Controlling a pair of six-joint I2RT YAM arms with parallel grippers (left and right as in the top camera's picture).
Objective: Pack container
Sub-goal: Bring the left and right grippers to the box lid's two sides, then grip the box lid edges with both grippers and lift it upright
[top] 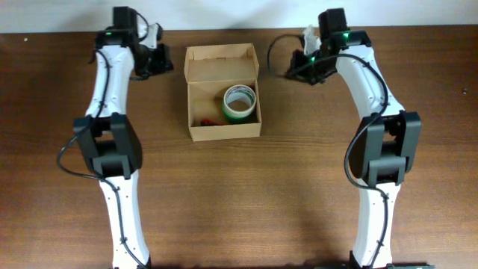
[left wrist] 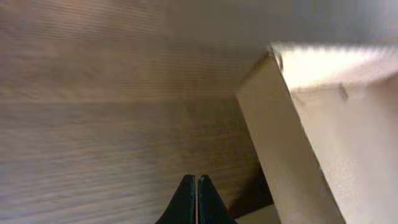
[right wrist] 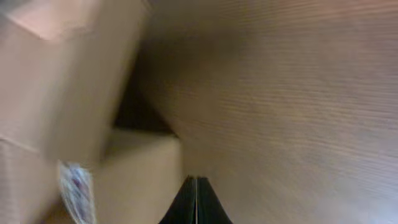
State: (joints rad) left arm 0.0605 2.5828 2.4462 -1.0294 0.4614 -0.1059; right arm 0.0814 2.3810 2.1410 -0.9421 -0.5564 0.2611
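The lid (top: 222,63) leans back, clear of my left gripper's fingers, so next I move both closed grippers in behind the lid's side edges (top: 187,64) and swing the lid shut.
The container (top: 196,133), a tan cardboard box, stands open at the middle back of the table with its flap lid (top: 222,63) raised at the far side. Inside lie a green tape roll (top: 239,103) and a small red item (top: 207,121). My left gripper (top: 164,61) hovers just left of the lid, shut and empty. My right gripper (top: 293,67) is just right of the lid, also shut with nothing in it. In the left wrist view the shut tips (left wrist: 196,180) point at bare wood beside the box wall (left wrist: 283,143). In the right wrist view the shut tips (right wrist: 196,180) sit beside the box (right wrist: 62,93).
The brown wooden table (top: 239,202) stretches in front of the box. Both white arms run from the near edge up each side of the box. A white printed label (right wrist: 78,190) shows low on the left of the right wrist view.
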